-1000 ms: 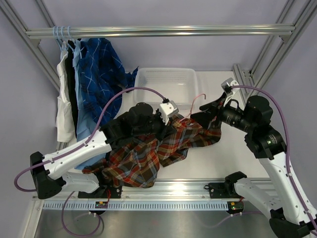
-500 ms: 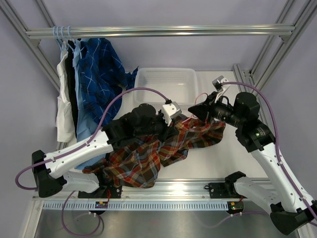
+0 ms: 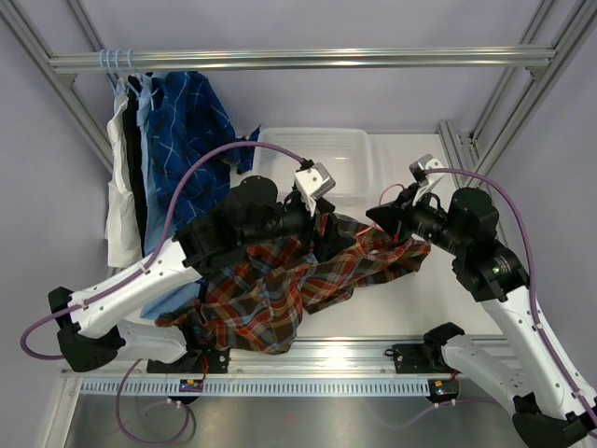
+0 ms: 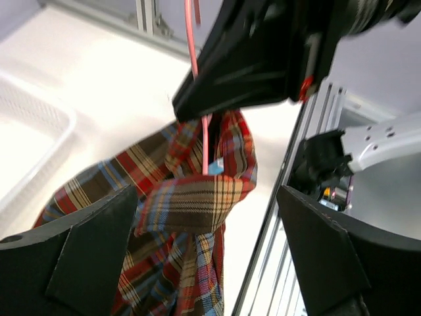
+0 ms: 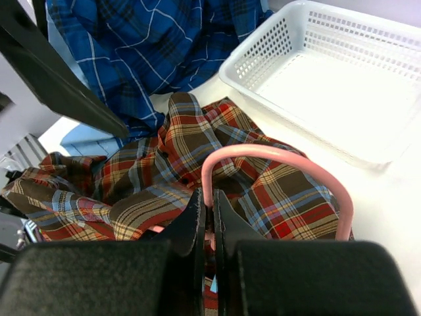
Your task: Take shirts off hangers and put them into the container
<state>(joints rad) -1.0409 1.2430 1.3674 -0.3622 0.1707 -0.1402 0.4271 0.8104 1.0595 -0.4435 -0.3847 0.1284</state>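
My left gripper should keep the shirt farther from the stem (image 3: 283, 266) while my right gripper pulls, because the plaid shirt's collar (image 4: 197, 192) still circles the pink hanger's stem.
The red-orange-navy plaid shirt (image 3: 270, 299) lies spread over the table's front, its collar end lifted on a pink hanger (image 3: 384, 192). My right gripper (image 3: 390, 217) is shut on the hanger's stem just under the hook (image 5: 276, 158), and its fingers (image 5: 197, 217) pinch the pink wire. My left gripper (image 3: 325, 233) hangs over the shirt's collar (image 4: 197, 204) with its jaws wide open, holding nothing. The collar shows between its fingers (image 4: 85, 257) without touching them. The white container (image 3: 280, 140) stands behind, with nothing in it.
A dark blue checked shirt (image 3: 191, 140), then light blue, black and white ones (image 3: 119, 205), hang on pale blue hangers (image 3: 117, 63) from the rail (image 3: 373, 58) at the back left. Frame posts (image 3: 508, 103) rise on the right. The blue shirt's hem drapes close to the container's left end.
My right gripper has shut on the pink hanger's stem and moved down slightly. My left gripper has let go of the plaid shirt, opened wide and drawn back and up.
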